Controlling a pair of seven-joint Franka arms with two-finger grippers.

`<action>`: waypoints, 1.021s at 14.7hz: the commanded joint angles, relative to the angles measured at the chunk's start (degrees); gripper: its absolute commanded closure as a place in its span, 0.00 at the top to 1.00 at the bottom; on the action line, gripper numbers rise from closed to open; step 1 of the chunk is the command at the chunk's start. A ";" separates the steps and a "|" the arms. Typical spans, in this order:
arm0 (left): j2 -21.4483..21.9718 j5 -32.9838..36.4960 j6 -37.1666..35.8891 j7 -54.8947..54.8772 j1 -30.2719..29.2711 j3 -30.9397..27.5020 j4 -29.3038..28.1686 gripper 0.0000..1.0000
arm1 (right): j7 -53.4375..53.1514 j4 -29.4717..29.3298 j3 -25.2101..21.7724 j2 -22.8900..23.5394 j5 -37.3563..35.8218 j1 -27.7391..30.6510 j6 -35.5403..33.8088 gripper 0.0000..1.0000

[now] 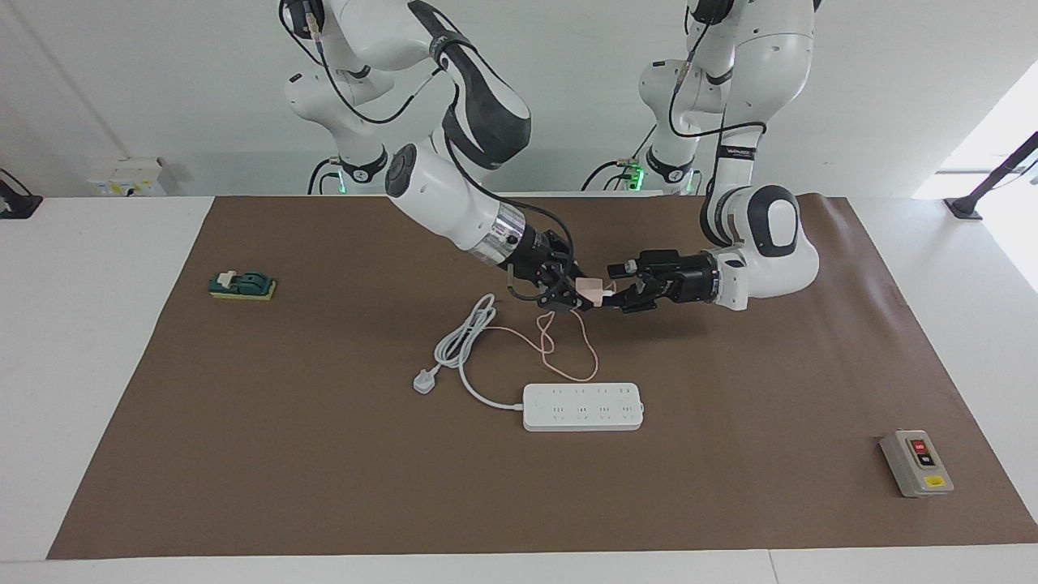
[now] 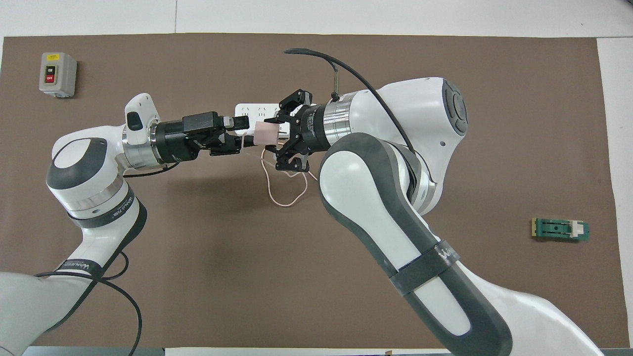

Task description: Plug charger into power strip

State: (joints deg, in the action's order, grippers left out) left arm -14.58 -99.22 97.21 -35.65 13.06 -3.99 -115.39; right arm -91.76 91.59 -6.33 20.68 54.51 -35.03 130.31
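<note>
The thin pink cable point(image 2: 264, 165) hangs down in slack loops point(image 2: 286, 205), so I expect it to drag loosely across the mat when the robot carries the charger.
The charger point(image 1: 592, 289), a small pale-pink cube, hangs in the air above the mat with my right gripper point(image 1: 577, 298) shut on it. Its thin pink cable point(image 1: 568, 353) droops to the mat in loops. My left gripper point(image 1: 619, 288) is open and level with the cube, its fingertips just at the cube's free end; I cannot tell whether they touch it. The white power strip point(image 1: 584, 406) lies flat on the mat, farther from the robots than both grippers. In the overhead view the charger point(image 2: 266, 132) sits between the right gripper point(image 2: 278, 132) and the left gripper point(image 2: 241, 133), which cover most of the power strip point(image 2: 252, 110).
The strip's thick white cord and three-pin plug point(image 1: 423, 380) lie coiled toward the right arm's end. A grey switch box point(image 1: 916, 462) with red and black buttons stands toward the left arm's end of the brown mat. A green block point(image 1: 243, 285) rests toward the right arm's end.
</note>
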 commanded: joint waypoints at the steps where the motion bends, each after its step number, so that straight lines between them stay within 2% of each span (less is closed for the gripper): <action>1: -0.98 -0.36 -0.53 0.58 0.30 -0.23 1.22 1.00 | -0.71 -0.80 0.01 0.50 1.13 -0.22 0.48 0.00; 15: -1.15 -0.18 0.70 0.49 1.53 -0.23 1.84 0.99 | -0.79 -0.80 0.01 0.50 1.13 -0.22 0.47 0.00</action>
State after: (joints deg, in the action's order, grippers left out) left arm -14.89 -99.22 97.32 -35.65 13.80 -3.73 -114.85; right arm -91.76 91.59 -6.32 20.68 54.51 -35.03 130.31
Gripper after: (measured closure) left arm 0.000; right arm 0.493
